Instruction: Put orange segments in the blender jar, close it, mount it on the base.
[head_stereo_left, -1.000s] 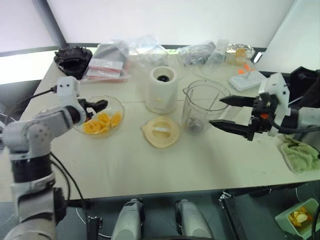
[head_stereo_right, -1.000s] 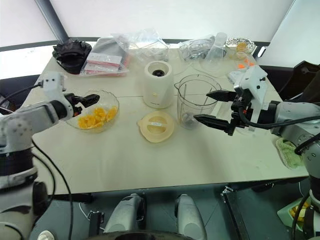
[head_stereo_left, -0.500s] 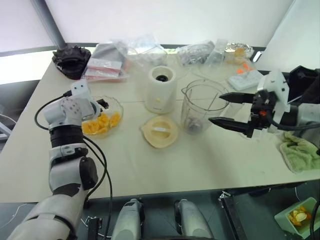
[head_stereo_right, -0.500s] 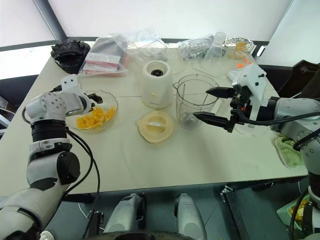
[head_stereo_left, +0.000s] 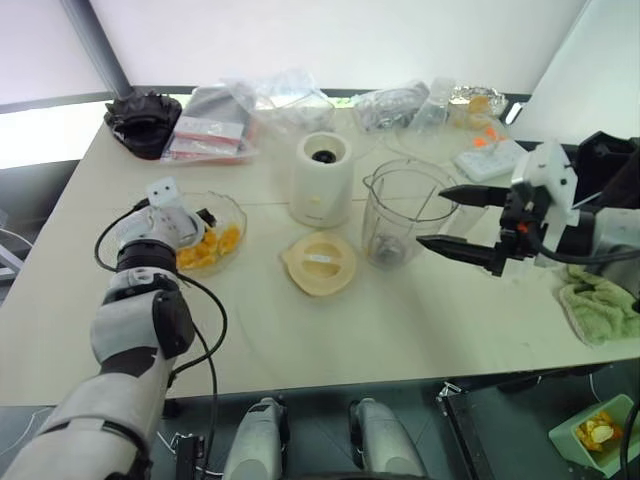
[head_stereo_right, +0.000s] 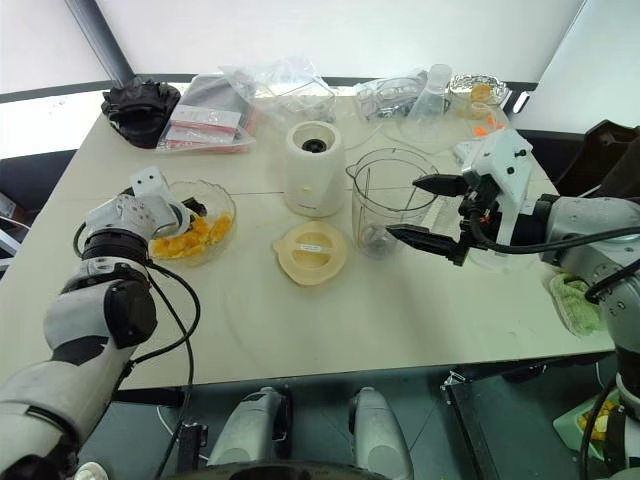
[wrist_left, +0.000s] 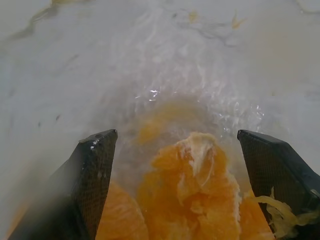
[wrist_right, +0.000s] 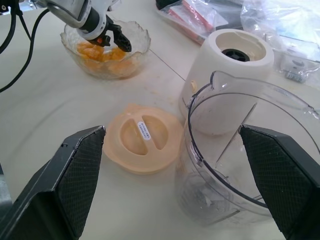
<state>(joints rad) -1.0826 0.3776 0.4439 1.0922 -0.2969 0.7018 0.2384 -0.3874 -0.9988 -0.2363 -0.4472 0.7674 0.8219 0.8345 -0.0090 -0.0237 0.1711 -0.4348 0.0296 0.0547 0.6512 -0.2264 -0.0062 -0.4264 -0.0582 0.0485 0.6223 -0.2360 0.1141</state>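
I expect the orange segment (wrist_left: 195, 187) between my fingers to bring another piece along when I lift, because neighbouring orange flesh (wrist_left: 121, 212) is pressing against it.
The orange segments (head_stereo_left: 214, 246) lie in a ruffled glass dish (head_stereo_left: 243, 222) at the table's left. My left gripper (head_stereo_left: 204, 220) is tipped down into the dish, open, its fingers either side of one segment (wrist_left: 192, 170) and just above it. The clear blender jar (head_stereo_left: 398, 212) stands upright and empty, its blade at the bottom, to the right of the cream base (head_stereo_left: 323, 182). The flat cream lid (head_stereo_left: 320, 264) lies in front of them. My right gripper (head_stereo_left: 432, 218) hovers open just right of the jar, holding nothing.
Plastic bags (head_stereo_left: 265, 100) and a black object (head_stereo_left: 145, 120) crowd the back edge. A white tray (head_stereo_left: 490, 158) sits at the back right and a green cloth (head_stereo_left: 600, 308) at the table's right edge. Bare tabletop lies in front of the lid.
My left arm has folded at the elbow and its gripper has dropped down into the glass dish over the segments. The right gripper has stayed beside the jar.
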